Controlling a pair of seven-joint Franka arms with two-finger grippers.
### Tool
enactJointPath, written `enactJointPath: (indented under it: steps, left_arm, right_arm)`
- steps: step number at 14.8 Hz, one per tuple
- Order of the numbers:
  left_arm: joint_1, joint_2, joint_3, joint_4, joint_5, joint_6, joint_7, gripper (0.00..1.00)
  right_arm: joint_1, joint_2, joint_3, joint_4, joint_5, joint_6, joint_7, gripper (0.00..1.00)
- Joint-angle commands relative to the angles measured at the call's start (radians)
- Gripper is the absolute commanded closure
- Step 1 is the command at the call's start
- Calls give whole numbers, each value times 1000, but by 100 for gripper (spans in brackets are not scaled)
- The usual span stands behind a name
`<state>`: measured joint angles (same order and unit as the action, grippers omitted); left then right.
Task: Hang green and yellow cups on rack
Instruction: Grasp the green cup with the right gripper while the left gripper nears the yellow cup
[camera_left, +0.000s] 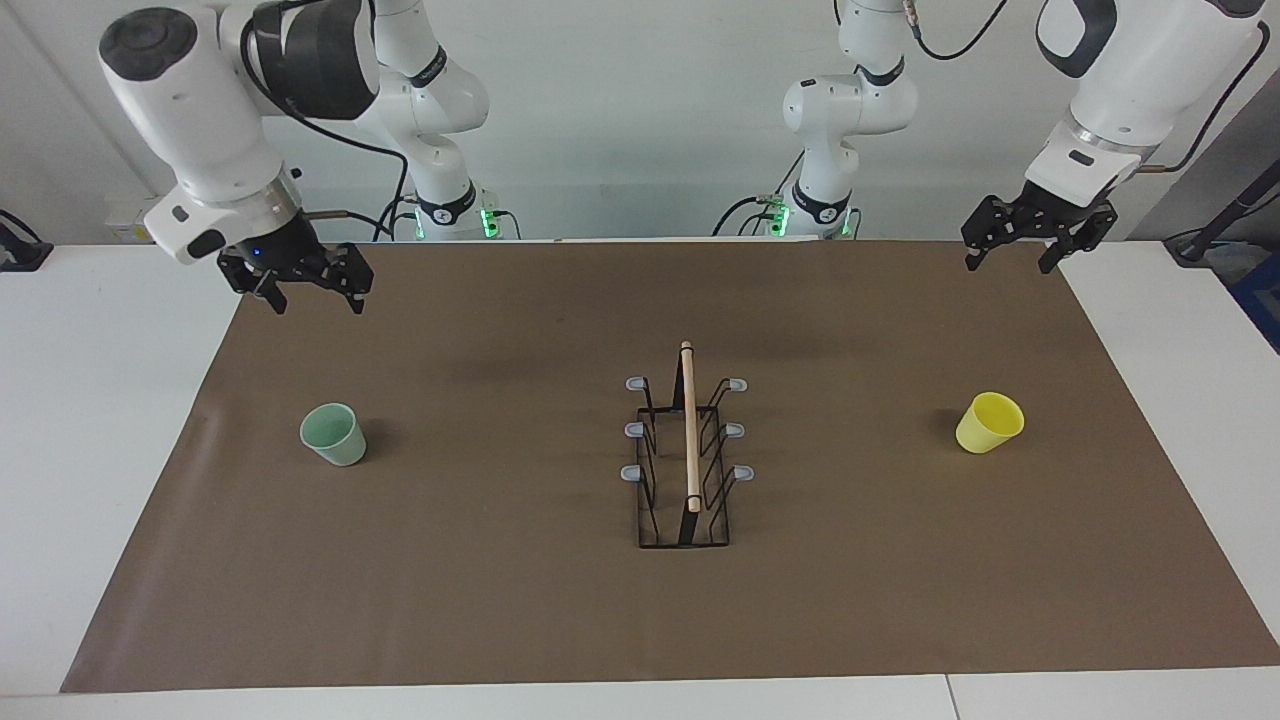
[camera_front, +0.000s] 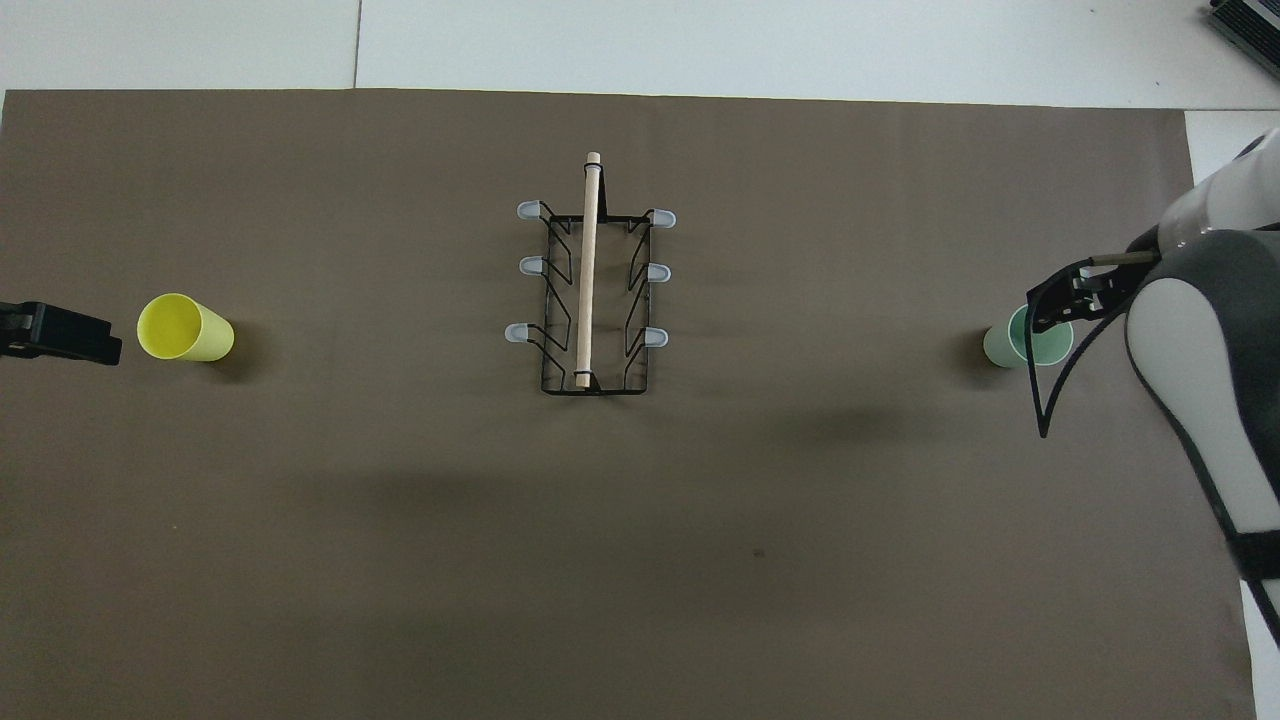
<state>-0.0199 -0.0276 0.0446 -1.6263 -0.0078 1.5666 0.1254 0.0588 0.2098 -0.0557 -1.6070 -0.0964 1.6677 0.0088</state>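
The rack's pale-tipped wires (camera_front: 656, 337) point outward. The pale green cup (camera_front: 1006, 346) should hang at a tilt with its opening down when I turn it over onto one of the wires.
The pale green cup (camera_left: 333, 434) stands upright on the brown mat toward the right arm's end of the table. My right gripper (camera_left: 316, 298) hangs open and empty above the mat, nearer to the robots than that cup. In the overhead view the right gripper (camera_front: 1058, 302) overlaps the green cup's (camera_front: 1000, 348) rim. The yellow cup (camera_left: 990, 422) (camera_front: 185, 327) stands toward the left arm's end. My left gripper (camera_left: 1008, 264) is open and empty in the air over the mat's corner. The black wire rack (camera_left: 686, 470) (camera_front: 592, 300) with its wooden rod stands mid-table, its prongs bare.
A brown mat (camera_left: 480, 600) covers most of the white table (camera_left: 100, 400). The right arm's cable (camera_front: 1045, 400) dangles beside the green cup. A dark object (camera_front: 1250, 25) sits at the table's corner farthest from the robots.
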Motion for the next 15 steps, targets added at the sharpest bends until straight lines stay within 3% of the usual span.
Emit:
enactJointPath:
  steps: [1, 4, 7, 13, 15]
  left_arm:
    - [-8, 142, 36, 185, -21, -85, -10, 0]
    - [-27, 308, 134, 386, -86, -140, -12, 0]
    - [-51, 447, 225, 508, -113, -151, -13, 0]
    - [-51, 540, 422, 513, -328, -140, -148, 0]
    - [-38, 557, 442, 484, -395, -140, -269, 0]
  right_arm:
    - [25, 100, 14, 65, -106, -5, -71, 0]
    - [35, 150, 42, 67, -242, 21, -251, 0]
    - [91, 161, 43, 13, -391, 52, -462, 0]
    - [240, 209, 43, -105, -708, 49, -748, 0]
    - [237, 209, 43, -149, -739, 58, -805, 0]
